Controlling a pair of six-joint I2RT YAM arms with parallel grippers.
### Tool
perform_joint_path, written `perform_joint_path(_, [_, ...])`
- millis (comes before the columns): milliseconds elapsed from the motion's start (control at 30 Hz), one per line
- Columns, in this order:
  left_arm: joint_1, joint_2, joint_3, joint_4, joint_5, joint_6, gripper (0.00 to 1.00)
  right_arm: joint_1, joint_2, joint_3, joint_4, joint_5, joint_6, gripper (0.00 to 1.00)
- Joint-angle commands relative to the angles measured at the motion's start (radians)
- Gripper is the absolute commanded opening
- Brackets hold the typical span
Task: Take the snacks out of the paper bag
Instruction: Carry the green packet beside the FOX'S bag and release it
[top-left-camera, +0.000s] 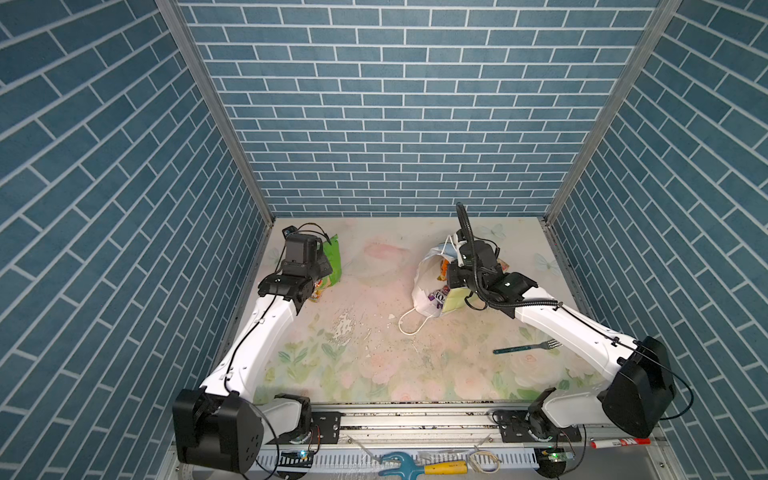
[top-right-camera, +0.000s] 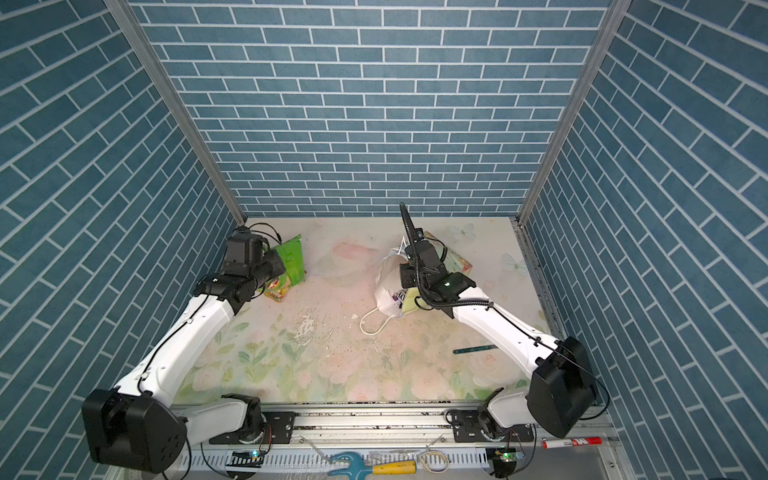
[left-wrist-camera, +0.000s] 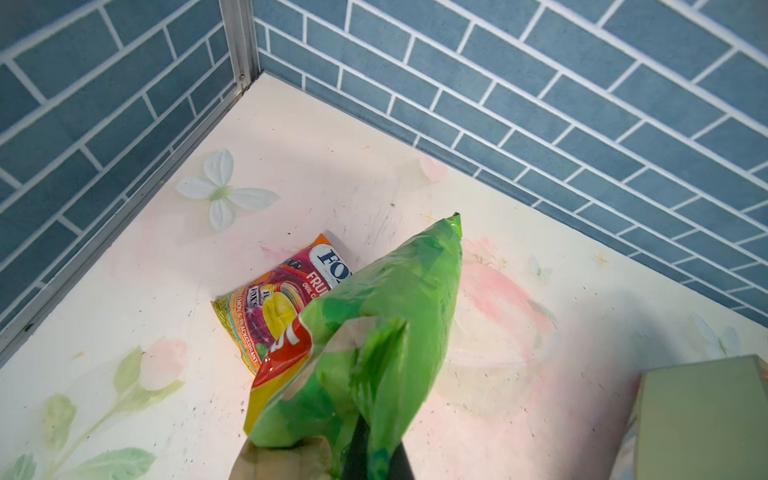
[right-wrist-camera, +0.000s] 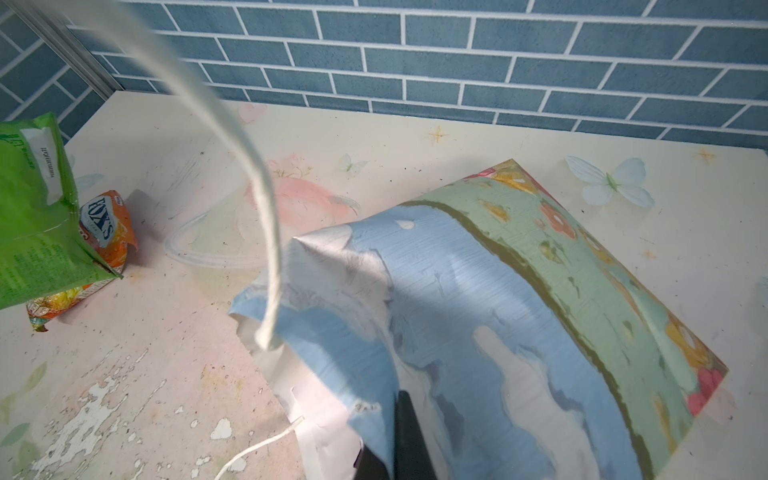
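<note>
My left gripper should go on lowering the green chip bag (top-right-camera: 293, 260), which is low and well clear of the paper bag's opening, before it lets it go by the FOX'S packet (top-right-camera: 276, 289).
My left gripper (left-wrist-camera: 353, 449) is shut on the lower end of a bright green chip bag (left-wrist-camera: 386, 316), held well above the table at the back left in both top views (top-left-camera: 333, 259) (top-right-camera: 293, 262). A multicoloured FOX'S packet (left-wrist-camera: 282, 295) lies under it. The paper bag (top-left-camera: 426, 286) (top-right-camera: 384, 291) lies tipped over at the back right, its mouth facing the front left. My right gripper (right-wrist-camera: 395, 436) is shut on the bag's sky-print wall (right-wrist-camera: 498, 291) near the rim. Inside the mouth show a purple FOX'S packet (top-left-camera: 437, 297) and an orange one (top-left-camera: 444, 266).
One white cord handle (top-left-camera: 409, 322) trails on the table in front of the bag; the other (right-wrist-camera: 266, 232) loops up past my right wrist camera. A teal-handled fork (top-left-camera: 525, 347) lies at the front right. Blue brick walls close in the left, right and back sides.
</note>
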Motion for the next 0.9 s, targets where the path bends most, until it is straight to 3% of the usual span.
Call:
perform_joint_path(0, [0.023,0.058,0.021,0.062,0.017,-0.014,0.0,-0.002,-0.005,-0.008,0.018,-0.009,-0.009,0.0])
perform_joint_path(233, [0.024,0.244,0.103,0.07,-0.01,0.008,0.0,-0.003,-0.011,-0.018,0.026,-0.012,-0.001,0.0])
perform_joint_path(567, [0.024,0.355,0.166,0.094,-0.088,0.072,0.0,-0.003,-0.019,-0.01,0.018,-0.031,0.013,0.0])
perform_joint_path(600, [0.024,0.361,0.175,0.09,-0.084,0.08,0.05,-0.002,-0.019,-0.008,0.017,-0.032,0.015,0.0])
perform_joint_path(767, [0.024,0.354,0.193,0.052,-0.025,0.086,0.71,-0.003,-0.009,0.008,-0.005,-0.029,0.019,0.0])
perform_joint_path(867, [0.018,0.296,0.158,0.06,-0.005,0.078,0.88,-0.003,-0.006,0.014,-0.014,-0.03,0.021,0.0])
